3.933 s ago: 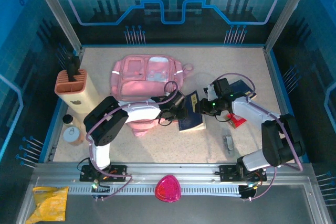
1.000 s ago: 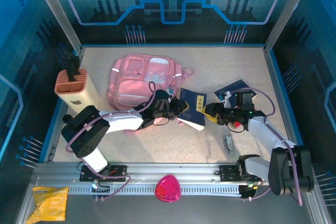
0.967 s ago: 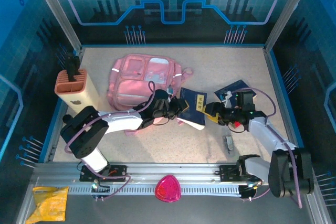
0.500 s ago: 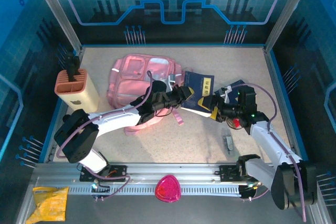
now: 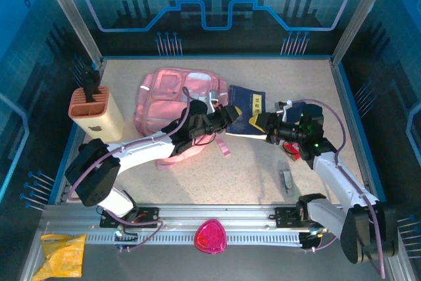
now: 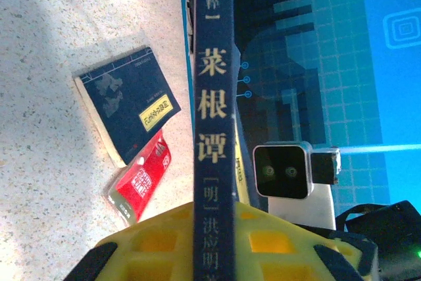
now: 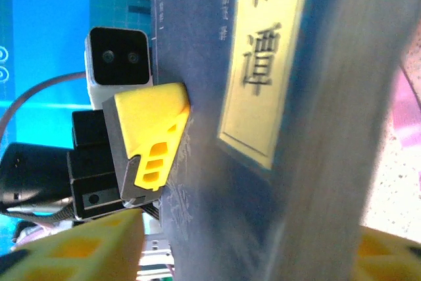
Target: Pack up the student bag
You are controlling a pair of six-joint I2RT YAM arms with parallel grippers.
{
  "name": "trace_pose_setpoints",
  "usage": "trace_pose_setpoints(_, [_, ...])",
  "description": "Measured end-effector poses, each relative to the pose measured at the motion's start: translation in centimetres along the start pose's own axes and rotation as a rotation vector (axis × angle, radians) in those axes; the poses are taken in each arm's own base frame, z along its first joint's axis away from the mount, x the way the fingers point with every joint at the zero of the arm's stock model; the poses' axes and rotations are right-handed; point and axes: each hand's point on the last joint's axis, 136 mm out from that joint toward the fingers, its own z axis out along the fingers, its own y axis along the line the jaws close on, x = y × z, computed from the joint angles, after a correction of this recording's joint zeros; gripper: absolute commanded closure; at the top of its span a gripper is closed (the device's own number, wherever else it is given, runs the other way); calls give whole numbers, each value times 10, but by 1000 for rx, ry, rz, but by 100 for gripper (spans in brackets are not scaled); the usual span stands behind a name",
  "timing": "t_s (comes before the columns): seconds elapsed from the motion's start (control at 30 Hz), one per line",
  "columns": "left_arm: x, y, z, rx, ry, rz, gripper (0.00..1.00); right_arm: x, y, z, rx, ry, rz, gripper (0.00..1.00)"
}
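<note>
The robot's right gripper should take the blue book (image 5: 245, 104) while its left gripper lifts the flap's edge, because the student bag's flap (image 5: 167, 104) lies flat over the bag's opening.
The student bag (image 5: 172, 104), a soft pink backpack, lies flat at the back left of the table. My left gripper (image 5: 227, 118) is shut on a dark blue book (image 5: 245, 108) and holds it off the table just right of the bag. In the left wrist view the book's spine (image 6: 212, 97) stands upright between the yellow jaws of the left gripper (image 6: 212, 245). My right gripper (image 5: 266, 126) is at the book's right edge. In the right wrist view the book's cover (image 7: 263, 97) sits between the right gripper's (image 7: 230, 255) fingers, and a gap shows beside the left fingertip (image 7: 79, 248).
A second blue book (image 5: 300, 107) and a red packet (image 5: 294, 153) lie under the right arm, with a small grey item (image 5: 286, 179) nearer the front. A tan holder (image 5: 95, 111) and a small jar (image 5: 89, 166) stand at the left. A magenta object (image 5: 210, 235) and a yellow bag (image 5: 62, 255) rest on the front rail.
The left arm has lifted the blue book off the table and carried it back and to the right. The right gripper has come up to the book's right edge, and its jaws have widened around it.
</note>
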Motion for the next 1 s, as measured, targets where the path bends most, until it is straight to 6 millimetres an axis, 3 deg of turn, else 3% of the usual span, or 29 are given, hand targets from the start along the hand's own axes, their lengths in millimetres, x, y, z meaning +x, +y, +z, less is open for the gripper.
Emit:
trace_pose_setpoints(0.17, [-1,4,0,-16,-10,16,97,-1,-5,0,19,-7,6,85])
trace_pose_setpoints(0.3, [0,8,-1,-35,-11,31,82,1,-7,0,31,1,1,99])
trace_pose_setpoints(0.4, [2,12,-4,-61,-4,79,66,2,-7,-1,53,9,-18,100])
trace_pose_setpoints(0.6, [0,30,-33,-216,17,277,46,1,-6,-14,133,-19,-88,100])
trace_pose_setpoints(0.8, [-17,53,-64,-477,64,564,42,10,-14,-26,218,-24,-137,100])
trace_pose_setpoints(1.0, [-18,104,-94,-722,211,759,38,17,-29,-30,279,-6,-129,100])
